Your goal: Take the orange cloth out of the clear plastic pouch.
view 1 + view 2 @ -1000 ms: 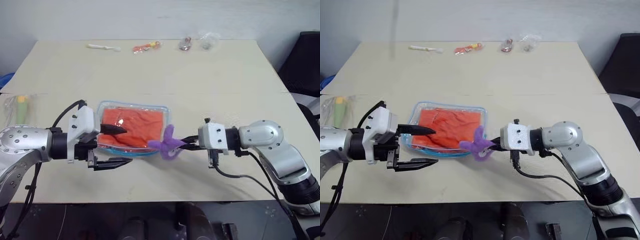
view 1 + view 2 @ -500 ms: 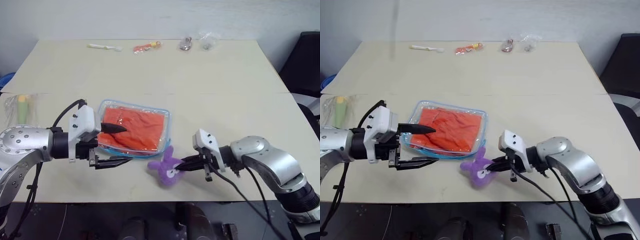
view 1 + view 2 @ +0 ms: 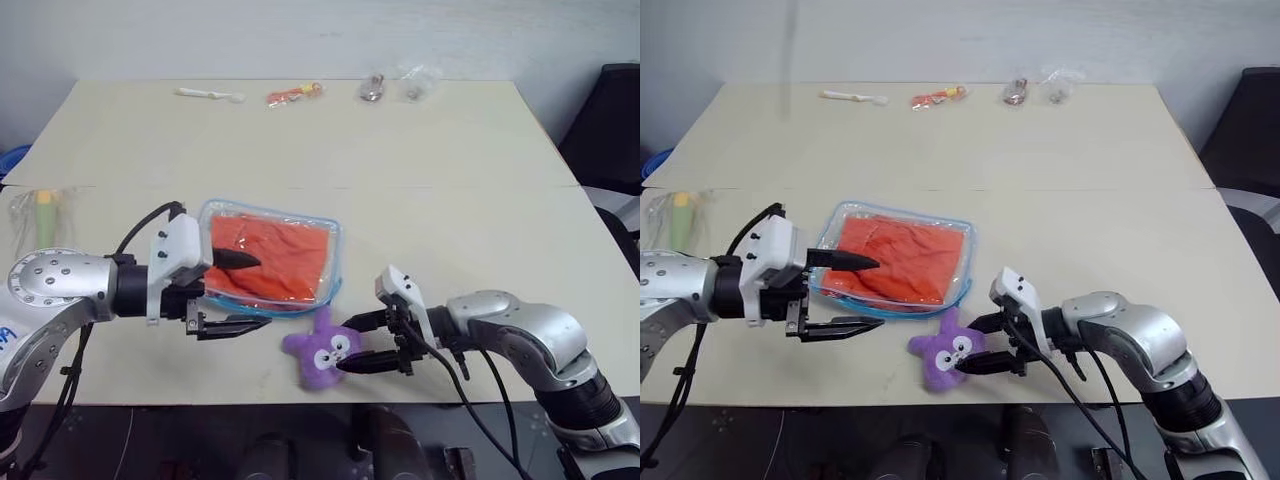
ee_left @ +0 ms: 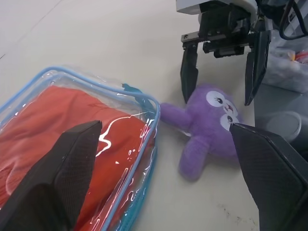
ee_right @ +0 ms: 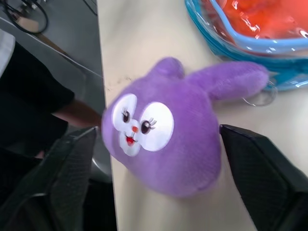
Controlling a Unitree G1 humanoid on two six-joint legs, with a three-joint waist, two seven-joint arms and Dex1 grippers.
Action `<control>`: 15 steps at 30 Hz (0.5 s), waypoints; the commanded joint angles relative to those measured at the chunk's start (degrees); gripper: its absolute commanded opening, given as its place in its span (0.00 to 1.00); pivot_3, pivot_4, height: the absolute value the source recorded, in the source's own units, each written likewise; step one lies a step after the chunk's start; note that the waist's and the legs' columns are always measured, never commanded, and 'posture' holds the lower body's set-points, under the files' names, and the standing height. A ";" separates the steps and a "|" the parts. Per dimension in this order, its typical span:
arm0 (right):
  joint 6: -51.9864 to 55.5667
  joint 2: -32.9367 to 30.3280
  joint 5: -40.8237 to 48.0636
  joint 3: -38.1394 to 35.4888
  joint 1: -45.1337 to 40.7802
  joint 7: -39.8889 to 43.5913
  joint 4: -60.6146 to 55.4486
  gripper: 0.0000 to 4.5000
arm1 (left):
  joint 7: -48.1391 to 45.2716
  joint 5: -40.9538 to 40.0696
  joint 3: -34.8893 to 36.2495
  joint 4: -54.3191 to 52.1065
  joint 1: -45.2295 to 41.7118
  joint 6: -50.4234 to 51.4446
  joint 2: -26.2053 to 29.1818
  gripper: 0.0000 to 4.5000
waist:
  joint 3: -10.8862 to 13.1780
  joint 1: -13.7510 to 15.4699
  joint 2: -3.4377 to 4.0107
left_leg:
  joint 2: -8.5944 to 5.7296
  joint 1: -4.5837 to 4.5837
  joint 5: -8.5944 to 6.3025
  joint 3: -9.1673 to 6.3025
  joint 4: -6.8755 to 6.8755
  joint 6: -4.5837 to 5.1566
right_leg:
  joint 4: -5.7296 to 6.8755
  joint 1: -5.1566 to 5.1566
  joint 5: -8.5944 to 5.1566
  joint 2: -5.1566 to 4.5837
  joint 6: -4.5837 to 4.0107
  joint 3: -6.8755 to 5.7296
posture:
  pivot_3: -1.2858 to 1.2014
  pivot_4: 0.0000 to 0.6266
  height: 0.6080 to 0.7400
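Note:
A metal ring [image 5: 264,98] can be seen between the purple plush bunny [image 3: 323,356] and the pouch, so the pouch will unzip when the robot pulls the bunny along the pouch's edge.
The clear plastic pouch [image 3: 334,262] with light-blue trim lies flat near the table's front, and the orange cloth [image 3: 280,258] is folded inside it. My left gripper [image 3: 258,292] is open at the pouch's left end, one finger above the pouch and the other in front of its near edge, with nothing between them. My right gripper [image 3: 343,345] is open to the right of a purple plush bunny [image 3: 315,352]. The bunny lies on the table between the spread fingers [image 5: 262,175], just in front of the pouch's near right corner [image 5: 250,45].
The bunny lies close to the table's front edge. A clear bag with a green-yellow item [image 3: 38,212] is at the left edge. Along the far edge are a white item [image 3: 208,95], a small orange-red packet [image 3: 293,95] and small wrappers [image 3: 372,88]. A black chair [image 3: 610,120] stands at the right.
My right gripper sank towards the table's front edge with the purple bunny, rolled over, and opened; the bunny now lies free on the table. My left gripper stayed put.

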 commanded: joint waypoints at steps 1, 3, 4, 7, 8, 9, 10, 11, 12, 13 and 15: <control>-6.38 -4.88 -3.23 -0.88 0.02 2.91 -2.92 0.90 | 0.90 -2.21 1.22 -1.69 1.48 1.55 -0.94 1.00 | 0.00 -0.06 0.00 | 0.00 0.00 0.00 0.00 0.00 0.00 | -0.01 0.01 0.00 0.00 0.01 0.01 | 0.52 0.24 1.00; -9.06 -7.16 -3.92 -1.76 -0.08 4.54 -3.46 0.90 | 1.82 -3.58 1.86 -2.59 3.10 2.87 -1.67 1.00 | 0.00 -0.09 0.00 | 0.01 0.01 0.00 0.03 -0.04 0.00 | -0.02 0.02 0.00 0.01 0.01 0.03 | 0.52 0.24 1.00; -10.55 -8.43 -4.42 -2.18 -0.10 5.42 -3.71 0.90 | 2.39 -4.09 2.20 -3.14 4.17 3.43 -1.96 1.00 | 0.00 -0.10 0.00 | 0.04 0.02 0.00 0.03 -0.04 0.00 | -0.02 0.01 0.00 0.03 0.01 0.02 | 0.52 0.24 1.00; -19.57 -10.34 -7.78 -4.33 -0.56 6.94 -3.50 0.90 | 5.31 -7.00 4.13 -4.49 7.38 6.50 -3.24 1.00 | 0.00 -0.21 0.00 | 0.06 0.02 0.00 0.05 -0.04 0.00 | -0.02 0.00 0.00 0.03 0.01 0.03 | 0.52 0.24 1.00; -24.35 -10.24 -9.78 -4.92 -1.02 7.07 -2.76 0.90 | 6.65 -8.96 5.04 -4.78 8.21 8.11 -3.77 1.00 | 0.00 -0.18 0.00 | 0.06 0.03 0.00 0.05 -0.03 0.00 | -0.02 0.01 0.00 0.02 0.01 0.03 | 0.52 0.24 1.00; -30.06 -10.25 -12.89 -4.78 -1.73 7.11 -1.21 0.90 | 8.87 -12.31 6.35 -4.99 8.99 10.42 -4.64 1.00 | 0.00 -0.13 0.00 | 0.06 0.04 0.00 0.05 -0.03 0.00 | -0.01 0.01 0.00 0.01 0.01 0.04 | 0.52 0.24 1.00; -36.34 -10.29 -16.42 -4.08 -2.44 7.51 0.70 0.90 | 11.10 -16.27 7.55 -5.08 9.52 12.90 -5.24 1.00 | 0.00 -0.13 0.00 | 0.05 0.05 0.00 0.04 -0.02 0.00 | -0.01 0.01 0.00 0.00 0.01 0.04 | 0.52 0.24 1.00; -43.74 -10.28 -20.46 -2.84 -3.22 8.06 3.31 0.90 | 13.17 -20.16 8.58 -5.12 9.97 15.00 -5.61 1.00 | 0.00 -0.14 -0.01 | 0.05 0.06 0.00 0.04 -0.01 0.00 | 0.00 0.02 0.01 0.00 0.01 0.06 | 0.52 0.24 1.00; -49.11 -9.90 -23.29 -1.72 -4.10 8.55 5.67 0.90 | 15.38 -23.60 9.38 -4.99 10.43 17.08 -5.69 1.00 | 0.00 -0.19 -0.01 | 0.05 0.07 0.00 0.04 0.00 0.00 | 0.00 0.04 0.00 -0.01 0.01 0.06 | 0.52 0.24 1.00; -52.10 -8.79 -24.38 -1.10 -5.05 8.88 7.76 0.90 | 17.55 -26.33 9.82 -4.84 10.93 18.87 -5.43 1.00 | 0.00 -0.16 -0.01 | 0.05 0.08 0.00 0.03 0.00 0.00 | 0.00 0.03 0.01 -0.02 0.01 0.08 | 0.52 0.24 1.00; -58.01 -5.95 -26.02 -0.20 -6.89 8.87 11.67 0.90 | 19.82 -28.44 10.02 -5.47 12.26 20.88 -4.35 1.00 | 0.00 -0.16 -0.01 | 0.05 0.10 0.00 0.02 0.00 0.00 | 0.00 0.05 0.00 -0.02 0.01 0.07 | 0.52 0.24 1.00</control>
